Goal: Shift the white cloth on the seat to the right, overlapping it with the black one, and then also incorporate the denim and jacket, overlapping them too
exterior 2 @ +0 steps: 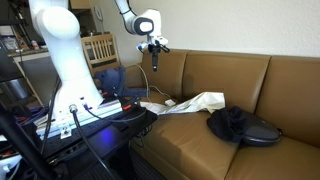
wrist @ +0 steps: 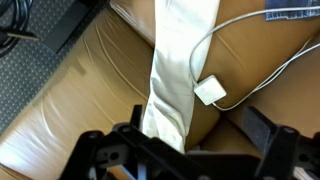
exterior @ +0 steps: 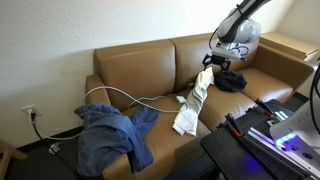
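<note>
The white cloth's middle is under my open fingers, clear of the charger block. My gripper should go on down before it closes on that part.
The white cloth lies as a long strip across the brown sofa seat, and it also shows in the other exterior view and in the wrist view. The black cloth lies on the seat beside it. The denim and jacket pile sits at the far end of the sofa, and a denim corner shows in the wrist view. My gripper hovers above the white cloth's middle. Its fingers are wide apart, and the cloth runs under one of them.
A white charger block with its cable lies on the seat next to the white cloth. The sofa backrest stands behind. A dark stand with equipment is at the sofa's front, and a wooden chair stands beyond.
</note>
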`<state>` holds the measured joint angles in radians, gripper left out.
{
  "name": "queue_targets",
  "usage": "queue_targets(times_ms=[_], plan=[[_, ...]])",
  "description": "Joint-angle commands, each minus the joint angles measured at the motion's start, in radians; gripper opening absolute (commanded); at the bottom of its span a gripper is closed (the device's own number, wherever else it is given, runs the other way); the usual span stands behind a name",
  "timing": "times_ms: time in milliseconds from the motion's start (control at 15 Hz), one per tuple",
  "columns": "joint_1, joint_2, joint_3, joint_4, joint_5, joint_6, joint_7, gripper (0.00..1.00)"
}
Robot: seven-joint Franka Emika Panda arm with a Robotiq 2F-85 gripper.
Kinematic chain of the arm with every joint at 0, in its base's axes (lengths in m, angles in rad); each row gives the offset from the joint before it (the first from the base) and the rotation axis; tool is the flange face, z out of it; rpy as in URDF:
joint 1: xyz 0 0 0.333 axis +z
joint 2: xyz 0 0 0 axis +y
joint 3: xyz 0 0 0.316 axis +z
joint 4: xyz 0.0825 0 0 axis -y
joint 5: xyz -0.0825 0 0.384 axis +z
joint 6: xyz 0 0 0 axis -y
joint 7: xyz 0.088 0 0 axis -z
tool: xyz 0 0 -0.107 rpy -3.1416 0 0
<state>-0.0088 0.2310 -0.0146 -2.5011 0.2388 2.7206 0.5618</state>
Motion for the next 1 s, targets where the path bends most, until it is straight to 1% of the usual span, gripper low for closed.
queue_targets(times_ms=[0, 67, 200, 333, 400, 533, 600, 733, 800, 867, 933], plan=[[0.060, 0.258, -0.017, 0.124, 0.037, 0.098, 0.102, 1.00], [0.091, 0.322, -0.041, 0.152, 0.018, 0.143, 0.140, 1.00], [0.121, 0.445, -0.054, 0.219, 0.035, 0.196, 0.178, 1.00], [0.189, 0.572, -0.107, 0.292, 0.020, 0.252, 0.225, 1.00], [0.234, 0.633, -0.144, 0.332, 0.009, 0.261, 0.244, 1.00], [0.290, 0.733, -0.187, 0.404, 0.004, 0.267, 0.260, 1.00], [0.323, 0.775, -0.211, 0.435, 0.001, 0.267, 0.270, 1.00], [0.407, 0.860, -0.281, 0.491, -0.017, 0.276, 0.285, 1.00], [0.434, 0.891, -0.304, 0.513, -0.017, 0.277, 0.293, 1.00], [0.450, 0.911, -0.322, 0.532, -0.008, 0.257, 0.306, 1.00], [0.428, 0.907, -0.304, 0.551, 0.004, 0.224, 0.307, 1.00]])
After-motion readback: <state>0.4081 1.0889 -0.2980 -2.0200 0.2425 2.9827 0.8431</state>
